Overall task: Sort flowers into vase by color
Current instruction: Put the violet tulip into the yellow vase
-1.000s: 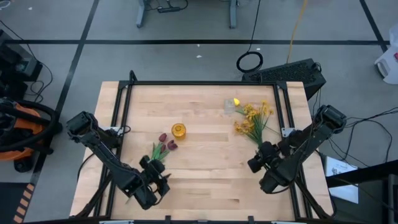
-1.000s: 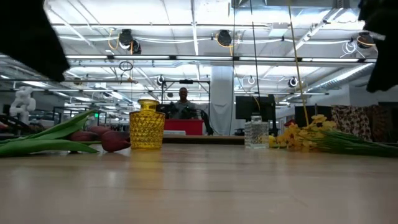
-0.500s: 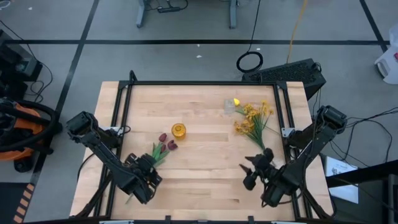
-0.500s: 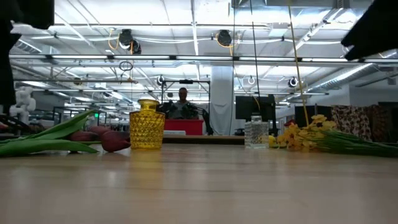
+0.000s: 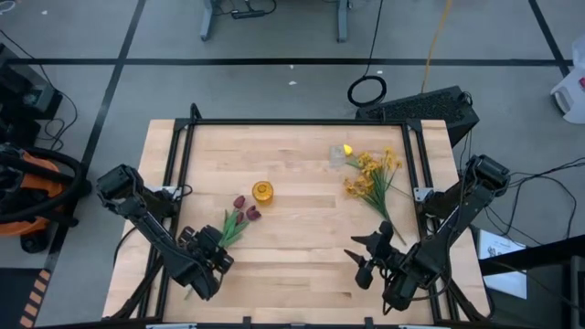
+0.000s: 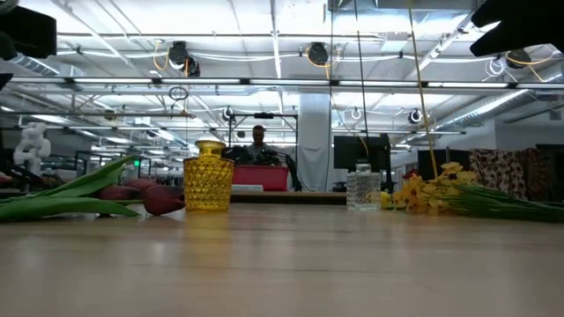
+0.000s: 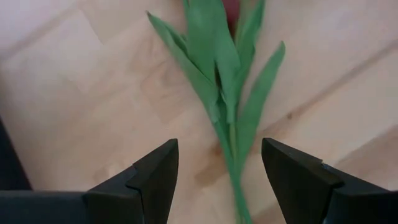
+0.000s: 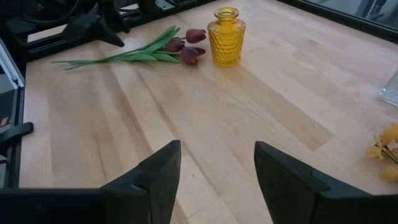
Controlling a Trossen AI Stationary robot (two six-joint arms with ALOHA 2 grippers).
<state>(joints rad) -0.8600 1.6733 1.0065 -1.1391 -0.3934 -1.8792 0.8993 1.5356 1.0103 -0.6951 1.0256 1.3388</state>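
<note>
The tulips' leaves (image 7: 251, 123) come down to the ends of my left gripper's fingers, so my left gripper should go back along the stems (image 7: 239, 194) and close below the leaves.
Three dark red tulips (image 5: 240, 214) lie flat on the table left of centre, their green stems (image 7: 227, 122) pointing toward the near-left corner. My left gripper (image 5: 210, 249) hovers open over the stem ends; in the left wrist view (image 7: 217, 171) its fingers stand on either side of the stems, apart from them. A yellow glass vase (image 5: 262, 191) stands upright beside the tulip heads. A clear vase (image 5: 336, 156) stands farther right, with a yellow tulip (image 5: 347, 149) next to it and sprays of small yellow blossoms (image 5: 373, 177) lying on the table. My right gripper (image 5: 365, 259) is open, near the near edge, right of centre.
A black frame (image 5: 292, 122) runs round the table's far and side edges. Bare wood lies between the two flower groups (image 5: 302, 228). The right wrist view shows the yellow vase (image 8: 226, 28), the tulips (image 8: 186, 43) and the clear vase's edge (image 8: 392, 90). A person (image 6: 258, 145) is far behind the table.
My left gripper has moved toward the table's left and far side, coming over the tulip stems. My right gripper has moved toward the near edge and a little left, away from the yellow sprays. No flower or vase has moved.
</note>
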